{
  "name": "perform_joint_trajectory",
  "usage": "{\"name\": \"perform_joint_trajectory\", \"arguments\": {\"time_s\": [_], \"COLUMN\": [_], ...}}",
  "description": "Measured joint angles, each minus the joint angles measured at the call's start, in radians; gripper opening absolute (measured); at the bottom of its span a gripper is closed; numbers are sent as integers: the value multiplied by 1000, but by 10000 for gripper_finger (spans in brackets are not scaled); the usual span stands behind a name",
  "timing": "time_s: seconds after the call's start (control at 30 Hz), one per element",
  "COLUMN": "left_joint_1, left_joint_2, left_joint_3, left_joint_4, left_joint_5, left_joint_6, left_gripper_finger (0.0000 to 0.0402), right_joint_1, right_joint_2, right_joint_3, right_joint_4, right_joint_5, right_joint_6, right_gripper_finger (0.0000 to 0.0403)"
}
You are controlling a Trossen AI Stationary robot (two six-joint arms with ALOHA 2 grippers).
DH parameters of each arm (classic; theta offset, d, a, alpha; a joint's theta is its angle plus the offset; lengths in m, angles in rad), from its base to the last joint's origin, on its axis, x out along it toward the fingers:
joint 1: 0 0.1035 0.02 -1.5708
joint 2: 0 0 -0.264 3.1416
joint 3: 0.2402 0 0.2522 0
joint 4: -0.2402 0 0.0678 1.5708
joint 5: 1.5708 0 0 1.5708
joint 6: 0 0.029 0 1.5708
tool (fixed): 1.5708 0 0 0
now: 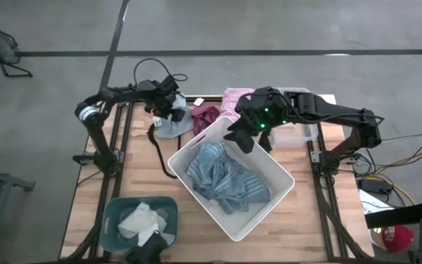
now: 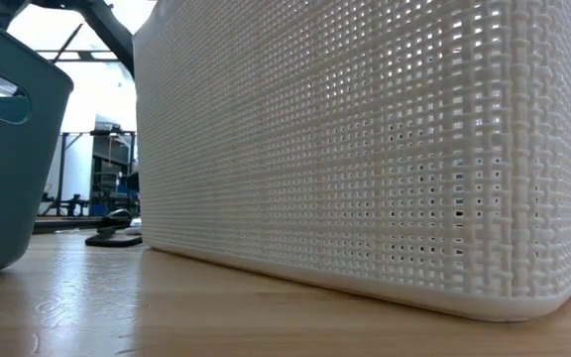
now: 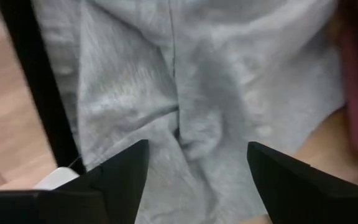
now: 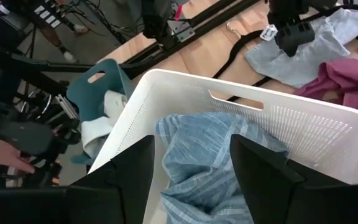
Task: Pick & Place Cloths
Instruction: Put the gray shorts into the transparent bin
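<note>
The grey cloth is far away from the clear container, so next my left gripper picks the cloth up by its raised fold and passes it to my right gripper.
The grey cloth lies flat on the table's far left part. My left gripper is right above it, open, with a raised fold between its fingers. The maroon cloth and the pink cloth lie beside it on the table. The blue striped cloth lies crumpled inside the white basket. My right gripper hangs open over that basket's far corner. A cream-white cloth and a white one sit in the teal basket. My left gripper points down at the grey cloth, its open fingers standing on either side of the raised fold near the cloth's middle. I cannot tell whether the fingertips touch the fabric. The cloth lies on the table.
A black clothes hanger lies along the grey cloth's left side. A clear container stands right of the white basket. The low view is filled by the white basket's woven wall and the teal basket. Bare wood shows at the near right.
</note>
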Motion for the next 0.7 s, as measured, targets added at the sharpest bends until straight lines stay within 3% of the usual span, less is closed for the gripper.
{"name": "perform_joint_trajectory", "arguments": {"time_s": [0.2,0.33,0.47,0.63,0.7], "left_joint_1": [-4,-8,-9,-9,-9], "left_joint_2": [50,51,50,39,28], "left_joint_3": [1,2,2,0,0], "left_joint_4": [-19,-27,-34,-46,-45], "left_joint_5": [-7,-26,-28,-18,4], "left_joint_6": [40,90,119,154,156], "left_gripper_finger": [259,223,158,39,14], "right_joint_1": [1,0,-1,-8,-12], "right_joint_2": [17,30,42,47,49], "right_joint_3": [0,0,0,0,0], "right_joint_4": [7,8,22,39,47], "right_joint_5": [-1,-1,-1,-1,-1], "right_joint_6": [0,-4,-8,-12,-14], "right_gripper_finger": [189,181,172,157,151]}}
